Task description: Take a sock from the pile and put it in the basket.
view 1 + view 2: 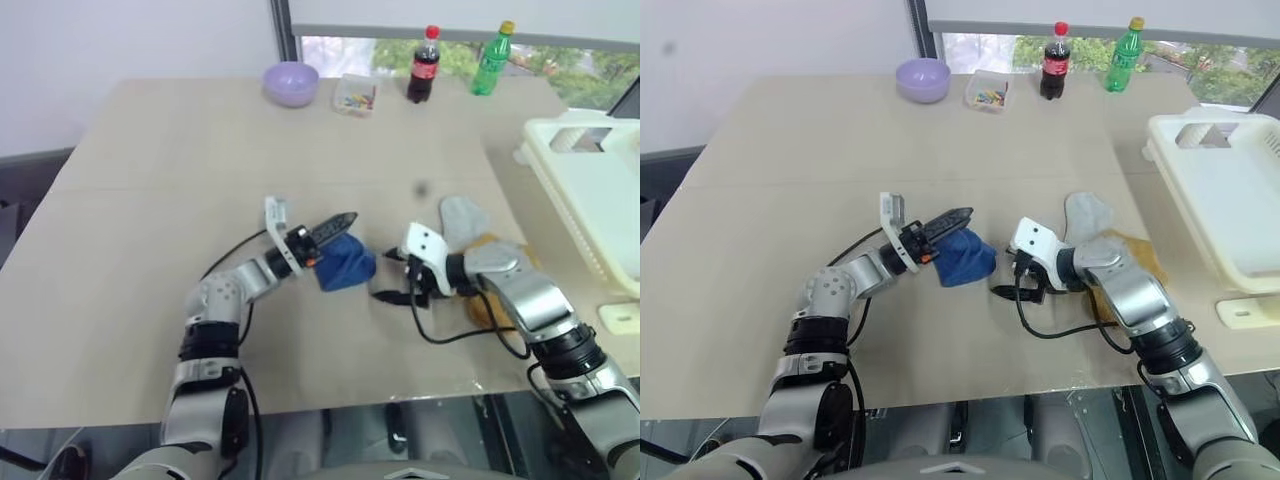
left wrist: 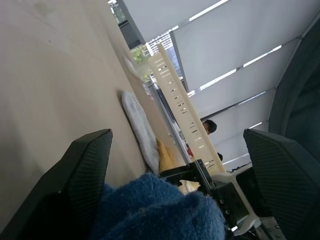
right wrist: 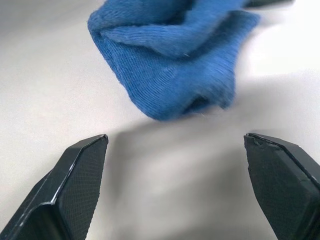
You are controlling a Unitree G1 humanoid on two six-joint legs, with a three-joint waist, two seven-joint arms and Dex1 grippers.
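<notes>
I expect the royal blue sock (image 1: 346, 266) to stay a short bundle when I carry it to the basket, because thick folds (image 3: 167, 42) double over each other.
A royal blue sock (image 1: 346, 264) lies apart from the pile, bunched low between the spread fingers of my left gripper (image 1: 338, 238). That gripper is open, and one black finger (image 1: 335, 224) lies over the sock. My right gripper (image 1: 385, 277) is open too and points at the blue sock (image 3: 170, 60) from the other side, a short gap away. Behind my right wrist is the pile, with a light grey sock (image 1: 463, 219) and a mustard yellow one (image 1: 492, 246) partly hidden by the arm. The cream-white basket (image 1: 597, 196) stands at the table's right edge.
At the table's far edge stand a lilac bowl (image 1: 291, 82), a small clear box (image 1: 356, 96), a cola bottle (image 1: 424, 64) and a green bottle (image 1: 491, 60). A small white block (image 1: 622, 317) lies in front of the basket.
</notes>
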